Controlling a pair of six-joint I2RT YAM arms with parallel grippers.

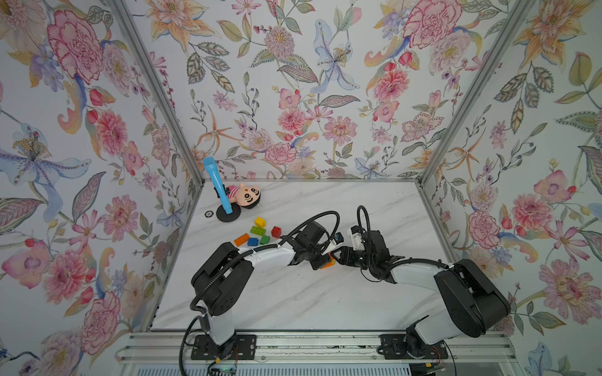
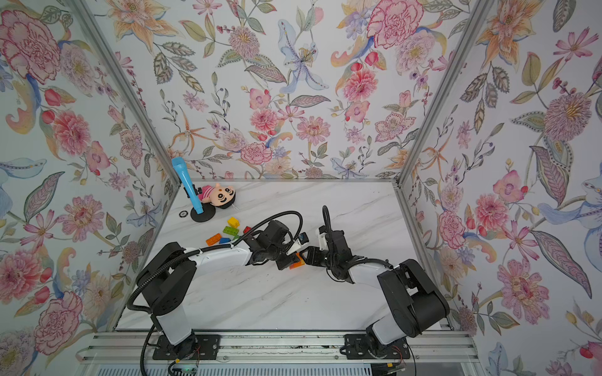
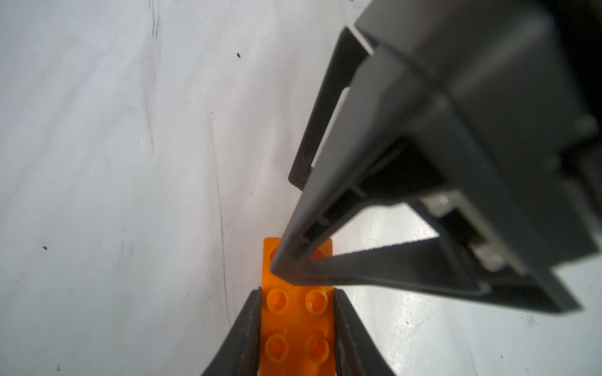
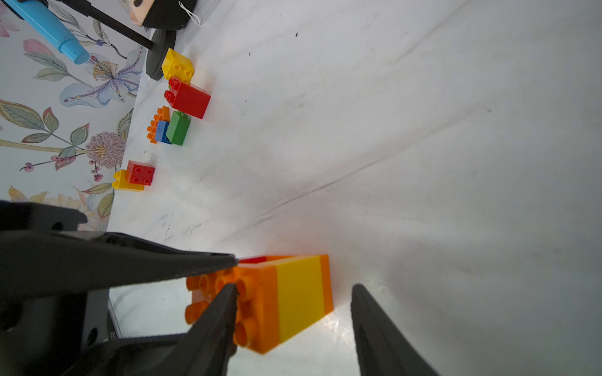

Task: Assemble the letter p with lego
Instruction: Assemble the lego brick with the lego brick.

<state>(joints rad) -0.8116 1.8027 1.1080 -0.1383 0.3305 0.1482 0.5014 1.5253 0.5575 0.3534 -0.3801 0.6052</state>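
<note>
My left gripper is pinching the orange brick [image 3: 297, 319] by its long sides. It should open and then squeeze the stack from the studs to the base at the red end [image 4: 252, 259].
A lego stack [image 4: 293, 293] of an orange, a yellow, a red and an orange brick is held upright above the white table, studs facing up. My left gripper [image 3: 297, 291] is shut on its top orange brick [image 3: 296, 325], one finger on each long side. My right gripper [image 4: 294, 288] is open around the stack: one finger [image 4: 224, 309] touches the studded face, the other [image 4: 368, 312] stands apart from the far end. In both top views the two grippers [image 1: 321, 260] [image 1: 338, 255] meet over the stack [image 2: 297, 263]. Loose lego [image 1: 257, 230] lies behind the left arm.
The loose pile holds yellow [image 4: 177, 66], red [image 4: 189, 97], green [image 4: 178, 127], blue [image 4: 162, 132] and orange [image 4: 158, 122] bricks, plus a red brick [image 4: 140, 172] beside a yellow one. A plush doll [image 1: 246, 195] and a blue microphone [image 1: 216, 185] on a black stand sit at the back left corner.
</note>
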